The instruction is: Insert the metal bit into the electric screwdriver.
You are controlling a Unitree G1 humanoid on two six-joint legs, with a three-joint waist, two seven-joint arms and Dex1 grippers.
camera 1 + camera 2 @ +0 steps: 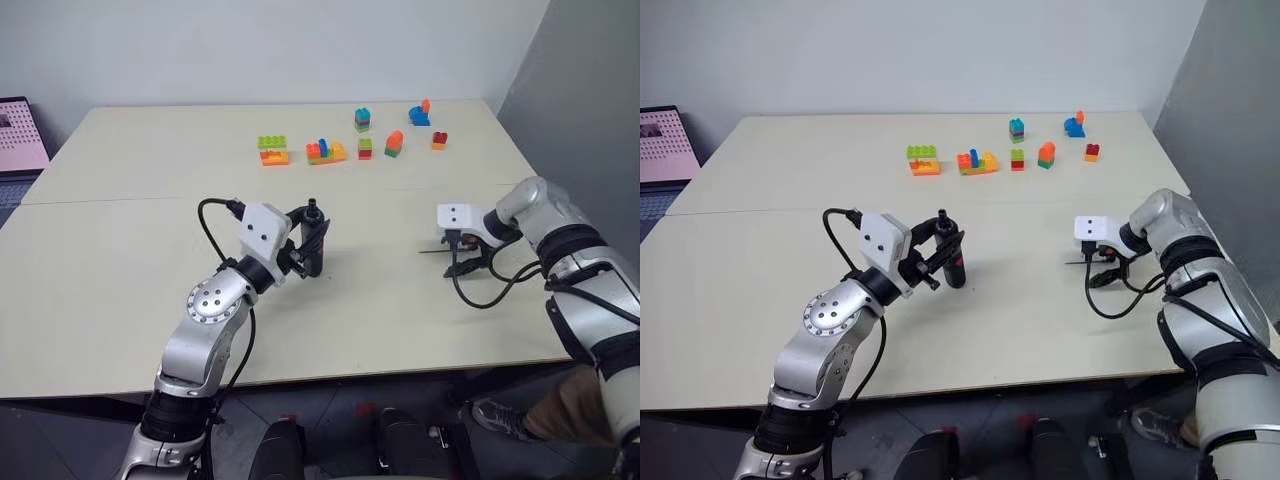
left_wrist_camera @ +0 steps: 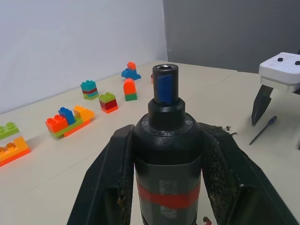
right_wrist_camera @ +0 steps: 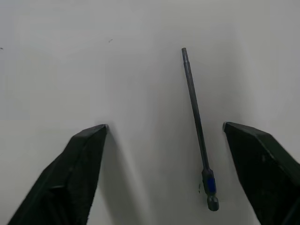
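Observation:
I expect the metal bit (image 3: 196,112) to stay in the electric screwdriver, thin tip out, when I push it down, since the blue-banded end (image 3: 210,190) is thick and notched.
The electric screwdriver (image 1: 316,238), black with a red band, stands nearly upright above the table (image 1: 120,250), its open socket end (image 2: 165,70) on top. My left gripper (image 1: 303,250) is shut on its body, one finger on each side (image 2: 110,183). The metal bit (image 3: 197,122), a thin grey rod with a blue band near one end, lies flat on the table to the right (image 1: 433,250). My right gripper (image 3: 164,126) points steeply down over it, open, with the bit lying between the fingers, closer to one finger (image 3: 255,150) and touching neither.
Several coloured toy brick piles (image 1: 325,151) stand in a row at the far side of the table. A pink screen (image 1: 20,135) sits off the far left edge. A person's shoe (image 1: 500,415) shows below the table's near right edge.

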